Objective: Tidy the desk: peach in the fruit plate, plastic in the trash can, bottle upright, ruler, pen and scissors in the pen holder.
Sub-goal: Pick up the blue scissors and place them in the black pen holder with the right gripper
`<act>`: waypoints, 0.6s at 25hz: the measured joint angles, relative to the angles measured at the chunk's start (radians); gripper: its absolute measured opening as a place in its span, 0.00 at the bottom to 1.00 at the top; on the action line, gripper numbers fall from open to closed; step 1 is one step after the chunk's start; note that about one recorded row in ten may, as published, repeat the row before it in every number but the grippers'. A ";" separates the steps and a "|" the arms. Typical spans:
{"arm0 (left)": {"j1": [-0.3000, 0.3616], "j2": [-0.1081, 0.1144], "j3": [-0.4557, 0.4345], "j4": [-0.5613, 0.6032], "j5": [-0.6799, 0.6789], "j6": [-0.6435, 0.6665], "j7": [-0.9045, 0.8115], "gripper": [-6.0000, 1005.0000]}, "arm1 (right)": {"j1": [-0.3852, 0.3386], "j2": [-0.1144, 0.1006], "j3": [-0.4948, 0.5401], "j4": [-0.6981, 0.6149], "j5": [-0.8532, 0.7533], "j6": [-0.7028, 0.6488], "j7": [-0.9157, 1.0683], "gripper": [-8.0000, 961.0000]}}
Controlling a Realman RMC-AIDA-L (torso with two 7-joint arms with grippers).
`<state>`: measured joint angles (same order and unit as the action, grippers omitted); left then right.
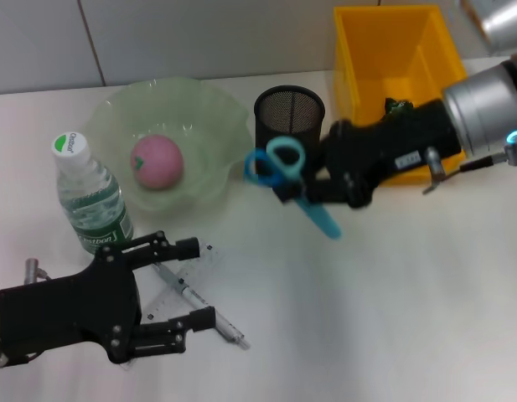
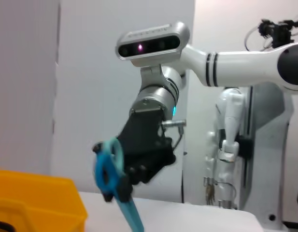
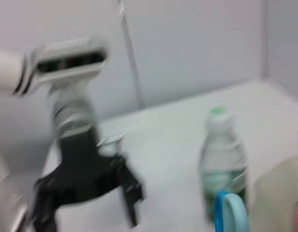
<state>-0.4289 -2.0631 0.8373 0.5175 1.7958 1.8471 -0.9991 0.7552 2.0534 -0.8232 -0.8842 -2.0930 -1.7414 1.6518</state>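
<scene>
My right gripper is holding the blue scissors below the handles, sheath down (image 1: 323, 220). I should keep going to the pen holder's opening (image 1: 289, 107) until the sheath is standing inside.
My right gripper (image 1: 293, 191) is shut on the blue scissors (image 1: 285, 170) and holds them in the air just in front of the black mesh pen holder (image 1: 289, 113), sheath pointing down toward the desk (image 1: 392, 293). The left wrist view shows the same scissors (image 2: 115, 186) hanging from that gripper. The pink peach (image 1: 157, 162) lies in the green fruit plate (image 1: 209, 109). The bottle (image 1: 91, 195) stands upright at the left. My left gripper (image 1: 191, 283) is open low over the desk, straddling the pen (image 1: 199, 304) and the clear ruler (image 1: 204, 255). The yellow trash can (image 1: 392, 67) stands behind my right arm.
A small dark green item (image 1: 398, 106) lies inside the trash can. The right wrist view shows the bottle (image 3: 221, 162) and my left gripper (image 3: 86, 191) on the white desk.
</scene>
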 joint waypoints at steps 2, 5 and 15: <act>0.009 0.000 -0.003 -0.021 -0.020 -0.010 0.032 0.80 | -0.022 0.000 0.002 -0.001 0.058 0.049 -0.019 0.15; 0.010 0.000 -0.003 -0.023 -0.021 -0.015 0.033 0.80 | -0.056 0.003 0.004 0.004 0.156 0.123 -0.059 0.15; 0.016 -0.003 -0.038 -0.069 -0.024 -0.103 0.039 0.80 | -0.124 0.023 0.004 0.146 0.445 0.358 -0.280 0.16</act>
<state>-0.4129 -2.0662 0.7995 0.4489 1.7717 1.7438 -0.9599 0.6307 2.0767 -0.8194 -0.7386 -1.6482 -1.3829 1.3721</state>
